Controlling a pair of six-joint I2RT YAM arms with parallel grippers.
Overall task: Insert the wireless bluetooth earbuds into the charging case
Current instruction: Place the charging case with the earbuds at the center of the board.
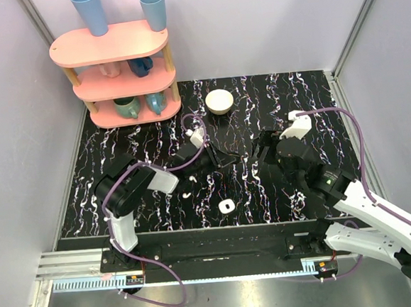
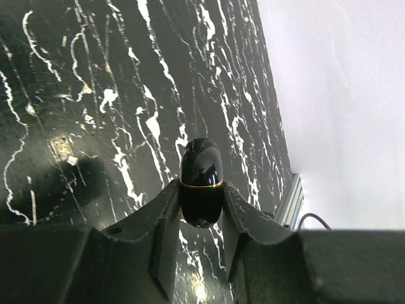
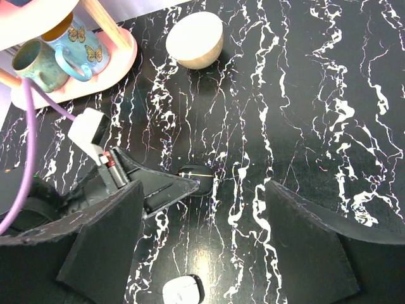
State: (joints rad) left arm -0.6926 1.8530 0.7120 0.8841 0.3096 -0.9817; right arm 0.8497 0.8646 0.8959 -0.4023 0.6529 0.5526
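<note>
My left gripper should next lower the black egg-shaped piece, which is low over open marble (image 1: pixel 231 169) and clear of the charging case, until the piece rests there, and then let go.
My left gripper (image 2: pixel 201 197) is shut on a small glossy black egg-shaped piece (image 2: pixel 200 168) with a thin gold line round it. It holds the piece low over the mid table (image 1: pixel 224 159). The piece also shows in the right wrist view (image 3: pixel 202 178) at the left fingers' tip. The white rounded-square charging case (image 1: pixel 226 206) lies near the front edge; it also shows in the right wrist view (image 3: pixel 182 292). One white comma-like earbud (image 1: pixel 187 195) lies left of it. I cannot make out the second earbud. My right gripper (image 3: pixel 202 244) is open and empty, right of the left one (image 1: pixel 262 150).
A round white bowl (image 1: pixel 219 100) stands at the back middle, also in the right wrist view (image 3: pixel 194 39). A pink tiered shelf (image 1: pixel 112 50) with mugs and blue cups stands at the back left. Grey walls enclose the black marble table (image 1: pixel 315 102).
</note>
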